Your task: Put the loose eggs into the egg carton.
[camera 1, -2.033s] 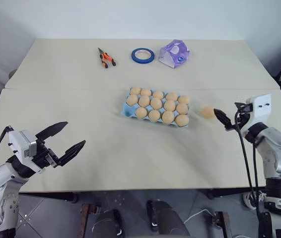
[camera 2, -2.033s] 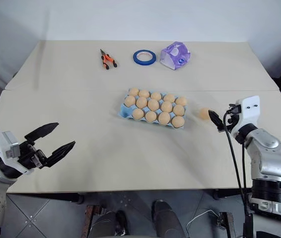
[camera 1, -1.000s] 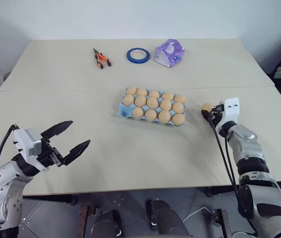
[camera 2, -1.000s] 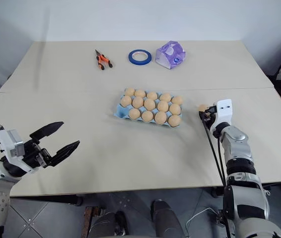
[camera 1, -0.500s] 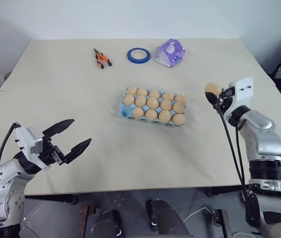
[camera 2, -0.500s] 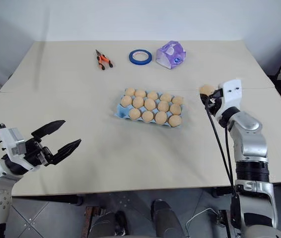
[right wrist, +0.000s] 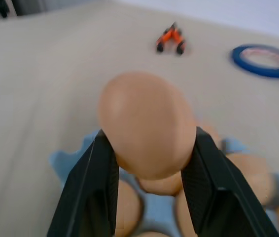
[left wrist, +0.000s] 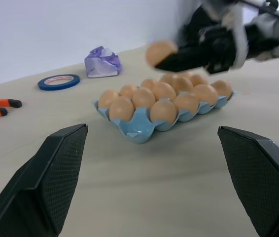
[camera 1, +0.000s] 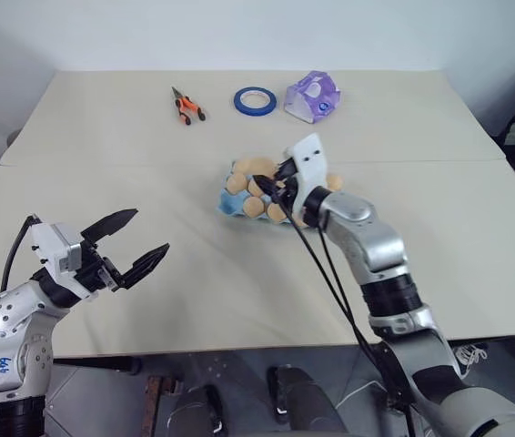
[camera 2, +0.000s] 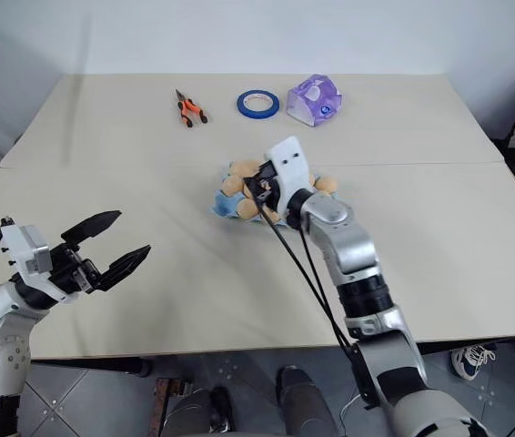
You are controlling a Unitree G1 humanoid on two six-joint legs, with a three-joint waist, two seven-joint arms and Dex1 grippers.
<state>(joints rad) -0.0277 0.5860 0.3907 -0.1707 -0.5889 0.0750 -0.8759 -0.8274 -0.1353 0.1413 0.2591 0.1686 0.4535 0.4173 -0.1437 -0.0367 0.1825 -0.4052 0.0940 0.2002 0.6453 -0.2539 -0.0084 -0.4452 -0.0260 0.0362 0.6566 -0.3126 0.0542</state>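
I keep my right gripper going with the held egg (left wrist: 160, 53), which is clear above its neighbours, toward the carton's empty corner cup (camera 1: 230, 203), and let go there.
The light blue egg carton (camera 1: 229, 205) lies mid-table with several pale orange-tan eggs in its cups; bare blue shows at its near left corner. My right gripper (camera 1: 267, 178) hangs over the carton's left end, shut on one loose egg (camera 1: 257, 166). In the right wrist view that egg (right wrist: 147, 123) sits between both black fingers (right wrist: 91, 187), with filled cups below it. The left wrist view shows the held egg (left wrist: 161, 52) above the carton (left wrist: 139, 129). My left gripper (camera 1: 150, 231) hovers open and empty over the table's near left.
Along the far side lie orange-handled pliers (camera 1: 187, 106), a blue tape roll (camera 1: 254, 99) and a purple-and-white packet (camera 1: 312, 96). A seam crosses the table (camera 1: 103, 164) just behind the carton. Bare tabletop lies between my left gripper and the carton.
My right gripper has lifted the egg off the table's right side and swung it left to above the carton's left end. The left gripper has stayed open and in place.
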